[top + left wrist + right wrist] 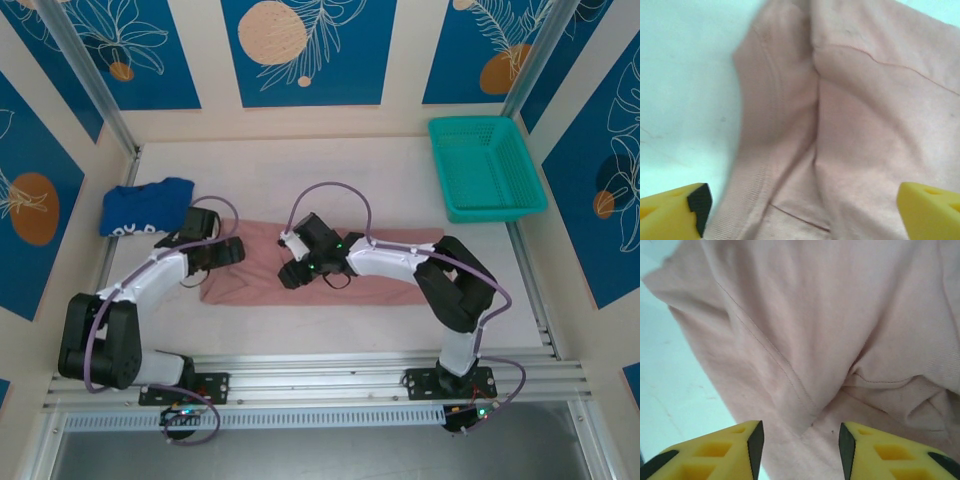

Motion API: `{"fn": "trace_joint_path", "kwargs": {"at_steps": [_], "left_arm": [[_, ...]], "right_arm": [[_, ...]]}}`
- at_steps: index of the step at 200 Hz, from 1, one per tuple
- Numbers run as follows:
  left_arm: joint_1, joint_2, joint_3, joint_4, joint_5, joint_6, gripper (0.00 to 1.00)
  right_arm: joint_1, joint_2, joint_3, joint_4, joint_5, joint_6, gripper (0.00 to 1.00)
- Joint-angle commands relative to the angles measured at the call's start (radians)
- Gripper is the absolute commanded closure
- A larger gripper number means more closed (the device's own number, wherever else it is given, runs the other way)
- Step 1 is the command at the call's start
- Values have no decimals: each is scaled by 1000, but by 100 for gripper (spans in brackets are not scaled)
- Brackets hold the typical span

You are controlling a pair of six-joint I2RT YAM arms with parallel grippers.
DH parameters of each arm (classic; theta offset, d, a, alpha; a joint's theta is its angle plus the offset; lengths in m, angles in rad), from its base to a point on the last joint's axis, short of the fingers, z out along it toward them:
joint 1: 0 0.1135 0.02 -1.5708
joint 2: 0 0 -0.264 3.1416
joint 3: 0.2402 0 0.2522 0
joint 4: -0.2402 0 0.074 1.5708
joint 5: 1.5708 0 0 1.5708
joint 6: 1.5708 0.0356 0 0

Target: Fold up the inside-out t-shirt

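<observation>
I should expect a print to show on top when I fold the t-shirt's end (222, 284) over, because plain pink cloth (263, 262) is facing up along this part of the t-shirt.
The t-shirt (250, 285) is dusty pink and lies folded into a long band across the middle of the table. My left gripper (232, 252) hovers over its left end, jaws wide open. In the left wrist view, this gripper (802, 212) has seams and a ribbed hem of the t-shirt (865, 100) below it and nothing between its yellow fingers (927, 207). My right gripper (293, 274) is over the band's middle-left part. Seen from the right wrist, it (800, 447) is open above a folded corner of the t-shirt (805, 315), not pinching the cloth.
A royal-blue garment (145, 207) lies folded at the back left, just beyond the left arm. A teal basket (487, 165) stands at the back right. Bare white table (300, 170) stretches behind the shirt, and a metal rail (330, 365) runs along the near edge.
</observation>
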Motion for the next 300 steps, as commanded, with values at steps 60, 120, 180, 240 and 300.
{"fn": "trace_joint_path", "kwargs": {"at_steps": [60, 120, 180, 240, 300], "left_arm": [[-9, 291, 182, -38, 36, 139, 0], [-120, 348, 163, -46, 134, 143, 0], [-211, 330, 93, 21, 230, 85, 27], [-211, 361, 72, 57, 248, 70, 73], [-142, 290, 58, 24, 251, 73, 100]], "right_arm": [[-64, -76, -56, 19, -65, 17, 44], [-64, -88, -97, 38, -55, 36, 44], [-68, -88, -107, 44, -50, 41, 45], [-70, -97, -120, 43, -30, 46, 45], [-109, -159, -137, 26, -20, 52, 45]]}}
